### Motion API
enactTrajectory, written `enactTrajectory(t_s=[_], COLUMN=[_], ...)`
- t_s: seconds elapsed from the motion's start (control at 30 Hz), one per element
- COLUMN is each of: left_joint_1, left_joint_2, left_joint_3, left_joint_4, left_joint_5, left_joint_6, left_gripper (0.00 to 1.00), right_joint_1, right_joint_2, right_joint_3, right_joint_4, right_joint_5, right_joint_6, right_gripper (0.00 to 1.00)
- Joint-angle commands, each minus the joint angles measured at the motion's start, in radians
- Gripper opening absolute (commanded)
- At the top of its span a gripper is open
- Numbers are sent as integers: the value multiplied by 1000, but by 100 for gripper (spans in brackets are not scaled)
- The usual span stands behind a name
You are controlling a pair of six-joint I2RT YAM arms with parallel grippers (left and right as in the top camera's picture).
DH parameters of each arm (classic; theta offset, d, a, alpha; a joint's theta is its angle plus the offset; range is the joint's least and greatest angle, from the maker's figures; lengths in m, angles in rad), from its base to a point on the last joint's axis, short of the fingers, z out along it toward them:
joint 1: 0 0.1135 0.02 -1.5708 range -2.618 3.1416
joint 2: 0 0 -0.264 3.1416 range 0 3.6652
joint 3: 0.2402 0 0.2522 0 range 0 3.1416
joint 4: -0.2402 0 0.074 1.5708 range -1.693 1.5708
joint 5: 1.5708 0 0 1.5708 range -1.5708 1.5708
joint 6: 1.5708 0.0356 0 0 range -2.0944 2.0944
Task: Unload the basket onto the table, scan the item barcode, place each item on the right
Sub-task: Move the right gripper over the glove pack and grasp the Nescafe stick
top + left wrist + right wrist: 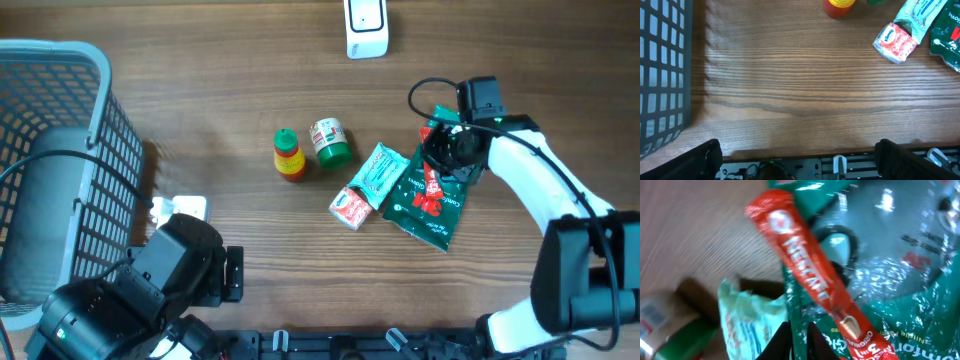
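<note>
My right gripper's fingers are closed over the dark green packet (801, 315) next to the red Nescafe stick. I need to lift them, open them and put them on both sides of the stick (809, 272) before scanning.
A dark green foil packet (418, 208) lies right of centre with a red Nescafe stick (431, 186) across it. My right gripper (447, 152) is down at the packet's far end. In the right wrist view its fingers (785, 339) stand almost together with the dark green packet's (900, 290) film between them, beside the red stick (805, 275). A white scanner (366, 30) stands at the table's far edge. My left gripper (231, 274) hovers open near the front edge, and in its own wrist view the left gripper (799, 152) holds nothing.
A pale green packet (381, 170), a small Kleenex pack (350, 208), a red bottle with a green cap (289, 155) and a green can (330, 141) lie mid-table. A grey plastic basket (70, 110) fills the left side, with a small white object (181, 208) beside it.
</note>
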Motion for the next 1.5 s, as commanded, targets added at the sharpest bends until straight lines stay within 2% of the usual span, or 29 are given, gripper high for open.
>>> enactTrajectory(t_s=[0.0,0.2,0.27,0.33,0.47,0.6,0.67,0.9,1.13,1.47], left_joint_1=[-3,-3,-3,-3,-3,-3,-3,-3,-3,-3], left_joint_2=[-4,-4,-4,-4,-4,-4,-4,-4,-4,-4], left_joint_3=[-5,-5,-5,-5,-5,-5,-5,-5,-5,-5], left_joint_4=[2,2,2,2,3,3,2,2,3,3], left_joint_5=[-9,-9,-9,-9,-9,-9,-9,-9,-9,-9], left_joint_6=[-21,-21,-21,-21,-21,-21,-21,-21,-21,-21], left_gripper=[100,100,100,100,100,100,100,100,100,100], right_joint_1=[3,3,5,8,8,-1,-3,2,57,60], right_joint_2=[40,69,74,78,88,71,44,6,75,167], right_joint_3=[18,17,17,17,18,36,72,82,58,56], right_joint_4=[1,2,2,3,3,3,-21,-35,-1,-2], right_joint_5=[88,155,154,154,154,142,135,143,178,241], right_joint_6=[202,333,347,347,347,336,315,298,351,384], right_gripper=[11,10,10,15,17,12,5,5,5,5])
